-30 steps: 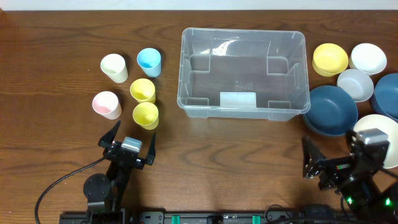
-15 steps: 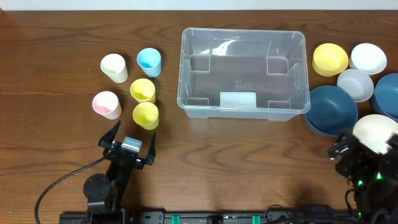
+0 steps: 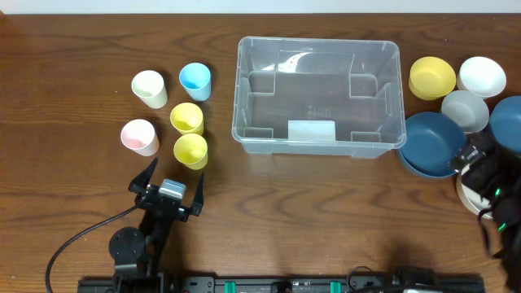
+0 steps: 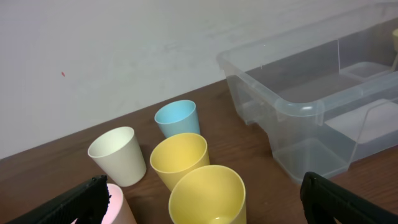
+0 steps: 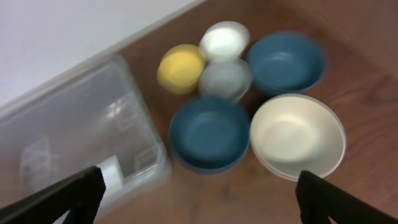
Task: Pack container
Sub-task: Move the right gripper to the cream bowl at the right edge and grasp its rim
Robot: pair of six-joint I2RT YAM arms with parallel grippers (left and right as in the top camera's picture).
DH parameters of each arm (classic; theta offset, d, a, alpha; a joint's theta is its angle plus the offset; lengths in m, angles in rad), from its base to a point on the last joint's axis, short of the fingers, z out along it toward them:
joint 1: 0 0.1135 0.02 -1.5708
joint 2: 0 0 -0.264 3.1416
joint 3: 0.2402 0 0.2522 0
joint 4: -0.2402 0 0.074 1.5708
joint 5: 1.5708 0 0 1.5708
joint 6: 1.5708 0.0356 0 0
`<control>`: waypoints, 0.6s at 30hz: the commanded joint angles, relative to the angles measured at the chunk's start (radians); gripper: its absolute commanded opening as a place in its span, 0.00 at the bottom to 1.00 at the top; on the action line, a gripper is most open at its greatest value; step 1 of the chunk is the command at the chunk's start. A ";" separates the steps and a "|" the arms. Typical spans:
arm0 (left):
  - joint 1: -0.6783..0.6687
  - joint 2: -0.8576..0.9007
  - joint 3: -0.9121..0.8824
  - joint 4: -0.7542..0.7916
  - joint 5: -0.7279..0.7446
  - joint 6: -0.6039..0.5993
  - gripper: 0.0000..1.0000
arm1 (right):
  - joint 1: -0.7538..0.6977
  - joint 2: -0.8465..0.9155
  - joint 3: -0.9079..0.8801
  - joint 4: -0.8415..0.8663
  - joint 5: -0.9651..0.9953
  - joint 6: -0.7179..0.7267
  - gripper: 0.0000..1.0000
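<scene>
The cream bowl's rim (image 5: 251,138) touches the dark blue bowl under my right gripper. Next, I back away and take the cream bowl by its free outer rim (image 5: 339,155).
The container (image 3: 317,89) is a large clear bin in the middle of the table, with nothing in it. It also shows in the left wrist view as the container (image 4: 311,93), and blurred in the right wrist view as the container (image 5: 74,137). My left gripper (image 3: 168,185) stands open just in front of the near yellow cup (image 3: 191,150). In its own view the left gripper (image 4: 208,205) frames that yellow cup (image 4: 208,193) without touching it. My right gripper (image 5: 199,205) is open and holds nothing, high over a dark blue bowl (image 5: 208,132) and a cream bowl (image 5: 297,135).
Left of the bin stand a cream cup (image 3: 150,88), a blue cup (image 3: 195,80), a second yellow cup (image 3: 186,118) and a pink cup (image 3: 139,137). To its right are a yellow bowl (image 3: 432,77), white bowl (image 3: 481,75), grey bowl (image 3: 465,110) and blue bowls (image 3: 431,142). My right arm (image 3: 493,194) covers the cream bowl.
The right arm has swung from the front right corner up and back over the bowls, its view now blurred. The left arm and all cups, bowls and the bin have stayed put.
</scene>
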 commanded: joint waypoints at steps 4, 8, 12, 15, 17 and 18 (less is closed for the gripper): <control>0.004 -0.006 -0.021 -0.032 0.003 0.016 0.98 | -0.095 0.274 0.160 -0.167 -0.246 -0.154 0.99; 0.004 -0.006 -0.021 -0.032 0.003 0.016 0.98 | -0.248 0.328 0.119 -0.190 -0.222 0.012 0.99; 0.004 -0.006 -0.021 -0.032 0.003 0.016 0.98 | -0.465 0.327 0.056 -0.171 -0.239 0.025 0.99; 0.004 -0.006 -0.021 -0.032 0.003 0.016 0.98 | -0.632 0.327 0.004 -0.175 -0.315 0.024 0.99; 0.004 -0.006 -0.021 -0.032 0.003 0.016 0.98 | -0.735 0.327 -0.048 -0.164 -0.392 0.024 0.99; 0.004 -0.006 -0.021 -0.032 0.003 0.016 0.98 | -0.779 0.327 -0.078 -0.153 -0.400 0.024 0.99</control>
